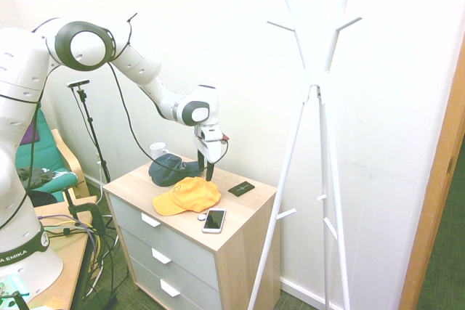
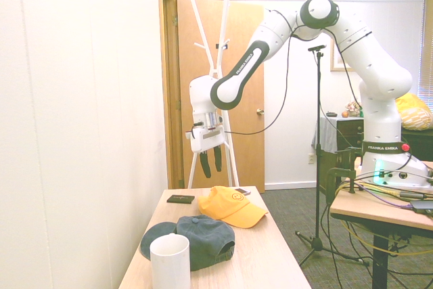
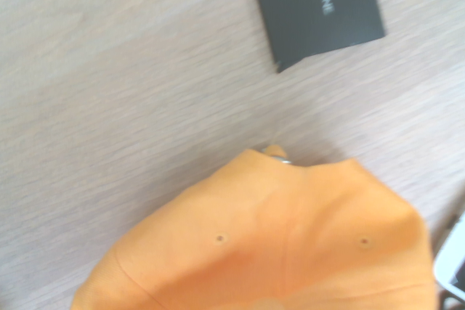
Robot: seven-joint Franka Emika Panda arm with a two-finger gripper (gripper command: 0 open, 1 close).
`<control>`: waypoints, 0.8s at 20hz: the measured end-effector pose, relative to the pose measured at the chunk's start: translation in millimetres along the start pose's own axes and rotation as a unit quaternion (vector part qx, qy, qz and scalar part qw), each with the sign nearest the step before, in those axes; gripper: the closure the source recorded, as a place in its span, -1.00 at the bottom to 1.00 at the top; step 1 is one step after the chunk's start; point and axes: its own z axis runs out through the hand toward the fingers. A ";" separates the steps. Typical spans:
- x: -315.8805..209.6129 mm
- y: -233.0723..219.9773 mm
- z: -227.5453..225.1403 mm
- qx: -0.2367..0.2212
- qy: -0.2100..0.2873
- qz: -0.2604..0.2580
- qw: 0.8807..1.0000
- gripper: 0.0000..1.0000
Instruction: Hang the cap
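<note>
The yellow cap (image 2: 220,202) will tip and hang brim down when I lift it by its top, because the cap's brim (image 2: 249,218) sticks out past the cap's slumped top.
The cap (image 1: 187,195) is yellow-orange and lies crown up on the wooden dresser top (image 1: 138,183), with its brim pointing towards the front left corner. In the second exterior view the cap (image 2: 232,206) shows a small emblem on its front. My gripper (image 1: 205,169) hangs above the back of the cap, fingers pointing down, open and empty. From the other side the gripper (image 2: 211,165) is well above the tabletop. The wrist view looks down on the cap's rear (image 3: 276,245). The white coat rack (image 1: 316,85) stands to the right of the dresser.
A dark navy cap (image 1: 171,168) and a white mug (image 1: 158,149) sit behind the yellow cap. A black card (image 1: 241,188) and a phone (image 1: 213,220) lie on the dresser near it. Drawers (image 1: 163,241) face the front. A green chair (image 1: 43,154) stands at the left.
</note>
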 end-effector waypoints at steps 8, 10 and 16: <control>-8.9 -20.4 33.4 -0.020 -0.010 -0.007 1.000 1.00; -8.0 -21.4 37.9 -0.021 -0.010 -0.007 1.000 1.00; -14.5 -25.1 40.1 -0.023 -0.009 -0.013 1.000 1.00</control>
